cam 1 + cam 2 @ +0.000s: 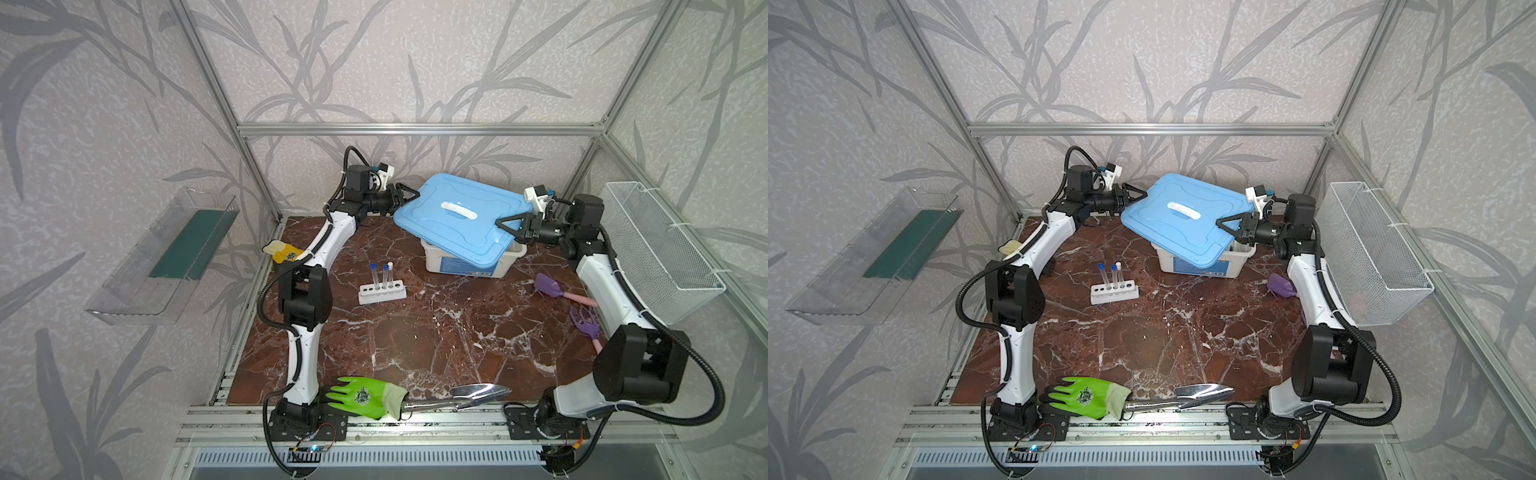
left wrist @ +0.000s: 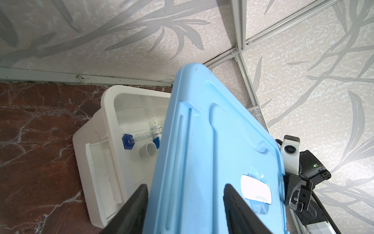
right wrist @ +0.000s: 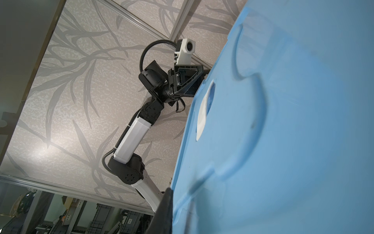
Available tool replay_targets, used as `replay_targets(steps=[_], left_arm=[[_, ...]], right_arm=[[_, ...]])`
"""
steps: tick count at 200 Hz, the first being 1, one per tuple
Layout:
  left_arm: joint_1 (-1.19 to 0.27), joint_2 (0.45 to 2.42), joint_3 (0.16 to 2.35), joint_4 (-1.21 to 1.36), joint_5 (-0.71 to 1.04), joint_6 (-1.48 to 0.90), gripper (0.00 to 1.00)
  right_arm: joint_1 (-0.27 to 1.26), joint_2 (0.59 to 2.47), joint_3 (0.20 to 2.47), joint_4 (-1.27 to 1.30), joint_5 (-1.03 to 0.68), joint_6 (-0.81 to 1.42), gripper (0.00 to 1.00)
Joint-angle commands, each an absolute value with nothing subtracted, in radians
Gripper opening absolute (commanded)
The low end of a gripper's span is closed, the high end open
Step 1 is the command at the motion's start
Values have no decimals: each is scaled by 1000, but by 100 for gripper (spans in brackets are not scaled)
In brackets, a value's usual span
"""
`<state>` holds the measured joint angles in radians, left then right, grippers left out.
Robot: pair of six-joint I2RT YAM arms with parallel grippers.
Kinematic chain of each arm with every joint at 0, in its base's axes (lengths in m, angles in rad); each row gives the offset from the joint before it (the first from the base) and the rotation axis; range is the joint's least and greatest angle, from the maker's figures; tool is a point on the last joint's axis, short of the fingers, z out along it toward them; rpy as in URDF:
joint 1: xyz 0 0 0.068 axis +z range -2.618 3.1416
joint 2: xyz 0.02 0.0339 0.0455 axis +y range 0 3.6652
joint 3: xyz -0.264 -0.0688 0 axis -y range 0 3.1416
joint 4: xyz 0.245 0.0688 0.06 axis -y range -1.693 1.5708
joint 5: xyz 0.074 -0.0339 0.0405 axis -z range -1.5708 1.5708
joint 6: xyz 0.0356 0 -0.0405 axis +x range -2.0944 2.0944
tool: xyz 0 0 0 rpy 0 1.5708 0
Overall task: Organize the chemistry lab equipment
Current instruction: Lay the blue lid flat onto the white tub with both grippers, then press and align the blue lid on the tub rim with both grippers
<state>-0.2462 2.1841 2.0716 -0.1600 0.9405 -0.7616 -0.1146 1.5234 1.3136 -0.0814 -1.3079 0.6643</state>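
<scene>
I should swing the blue lid (image 1: 485, 254) outward with my right gripper, square to the bin's rim (image 1: 518, 249), as I lower it, because it hangs crooked over the white bin.
A blue lid (image 1: 440, 232) hangs tilted over the white bin (image 1: 465, 266) at the back. My right gripper (image 1: 500, 224) is shut on the lid's right edge; in the right wrist view one finger (image 3: 167, 204) presses against that lid (image 3: 283, 121). My left gripper (image 1: 410, 195) is open, its jaws straddling the lid's left edge (image 2: 202, 141) with a wide gap. Inside the bin (image 2: 107, 121) lie a blue-based measuring cylinder (image 2: 141, 136) and a small white cup (image 2: 148, 149). On the table, the white rack (image 1: 382, 293) holds three upright test tubes (image 1: 385, 276).
A green glove (image 1: 361, 397) and a metal trowel (image 1: 478, 392) lie at the front edge. A yellow glove (image 1: 282, 251) sits under the left arm. A purple scoop (image 1: 548, 286) and rake (image 1: 586, 326) lie at right. A wire basket (image 1: 656, 241) hangs on the right wall, a clear shelf (image 1: 166, 257) on the left wall.
</scene>
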Motion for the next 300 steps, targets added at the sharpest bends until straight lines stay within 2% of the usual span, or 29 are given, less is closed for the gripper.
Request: replay_targets(steps=[1,91,163,300], left_arm=[[-268,2192,2055,-81,1001,-789,56],[-262,2181,2009,11,1007,-844,48],[-260,2168,1975,15,1003,-840,46],[-291,2114,1919,-87,942,-756,46]], right_arm=[[-105,1550,1368,-261,-1272,507,17],[-105,1637,1380,-314,-1146,500,43],[-115,1694,1455,-390,-1014,499,46],[-121,1929,1715,-549,-936,363,47]])
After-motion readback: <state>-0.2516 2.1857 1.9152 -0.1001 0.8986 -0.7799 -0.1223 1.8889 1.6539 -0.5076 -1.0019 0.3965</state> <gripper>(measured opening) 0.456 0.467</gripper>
